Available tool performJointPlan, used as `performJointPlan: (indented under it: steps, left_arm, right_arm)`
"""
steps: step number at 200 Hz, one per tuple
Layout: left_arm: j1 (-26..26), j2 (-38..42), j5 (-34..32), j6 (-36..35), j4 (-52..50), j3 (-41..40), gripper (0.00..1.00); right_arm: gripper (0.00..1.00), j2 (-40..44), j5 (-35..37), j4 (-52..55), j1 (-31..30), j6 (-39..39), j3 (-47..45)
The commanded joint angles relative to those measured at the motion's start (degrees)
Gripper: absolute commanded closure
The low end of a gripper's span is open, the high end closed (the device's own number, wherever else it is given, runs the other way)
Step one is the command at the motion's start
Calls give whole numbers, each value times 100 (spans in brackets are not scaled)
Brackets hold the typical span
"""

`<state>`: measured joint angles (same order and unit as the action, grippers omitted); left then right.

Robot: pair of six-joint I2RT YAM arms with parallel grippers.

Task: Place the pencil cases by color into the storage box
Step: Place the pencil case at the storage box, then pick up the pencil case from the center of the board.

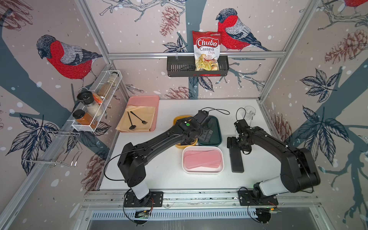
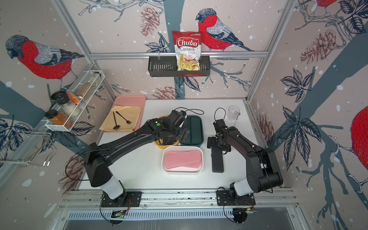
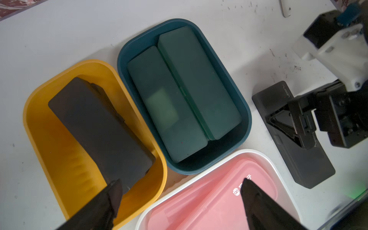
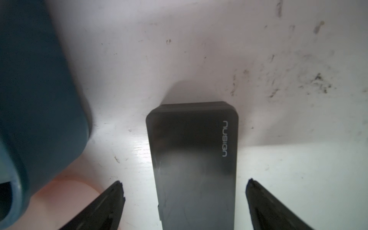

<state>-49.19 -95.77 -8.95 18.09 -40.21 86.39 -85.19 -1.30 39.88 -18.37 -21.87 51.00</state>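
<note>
I should move my left gripper away because it is in the way over the yellow box [image 3: 74, 153], before my right gripper brings the black pencil case [image 1: 237, 161] in.
A black pencil case [image 1: 237, 162] [image 4: 193, 159] lies flat on the white table, right of the boxes. My right gripper [image 4: 185, 184] [image 1: 238, 144] is open just above its far end, one finger on each side and neither touching it. My left gripper [image 3: 180, 189] [image 1: 206, 134] hangs open and empty over the boxes. The yellow box [image 3: 59, 149] holds a black case [image 3: 99, 127]. Two dark green cases [image 3: 165, 107] [image 3: 199, 79] lie side by side in the teal box [image 3: 246, 111]. Pink cases [image 1: 202, 160] [image 3: 209, 203] fill the white box [image 1: 203, 171].
A pink tray [image 1: 139, 99] with a tan cloth, black fork and spoon sits at the back left. A clear glass [image 1: 249, 112] stands at the back right, behind the right arm. A spice rack [image 1: 97, 99] hangs on the left wall, and a chips bag [image 1: 206, 49] in a black basket on the back wall.
</note>
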Motion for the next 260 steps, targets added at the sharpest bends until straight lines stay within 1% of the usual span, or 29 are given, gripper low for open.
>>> performJointPlan:
  steps: [1,26,60,92,157,170,188,205,233,260]
  left_arm:
    - [188,221,136,151,330,-186,3]
    - [419,473,262,210,523,-489,3]
    - [563,688,249,217,617,-687,4]
    - [638,759,253,284,624,-784,4]
    - [726,779,270,556,731,-904,4]
    - [743,787,263,607,733,-900,3]
    - [786,803,249,697,742,-911,4]
    - [833,835,239,806,751,-948,4]
    - [927,934,236,967,804,-1076,4]
    - [1029,1037,206,1129,828,-1183,3]
  right_arm:
    - [1,-49,187,-132,-75,-236,-97]
    - [2,-114,207,-230,-157,-342,-206]
    - [4,-172,217,-322,-211,-398,-306]
    - [8,-198,247,-361,-220,-380,-375]
    - [21,-292,345,-445,-227,-259,-448]
    - [25,-312,367,-461,-211,-228,-436]
    - [35,-318,393,-501,-201,-195,-438]
    - [41,-263,419,-523,-175,-178,-425]
    - [45,-67,409,-496,-50,-125,-345]
    - [47,126,312,-398,114,-77,-179]
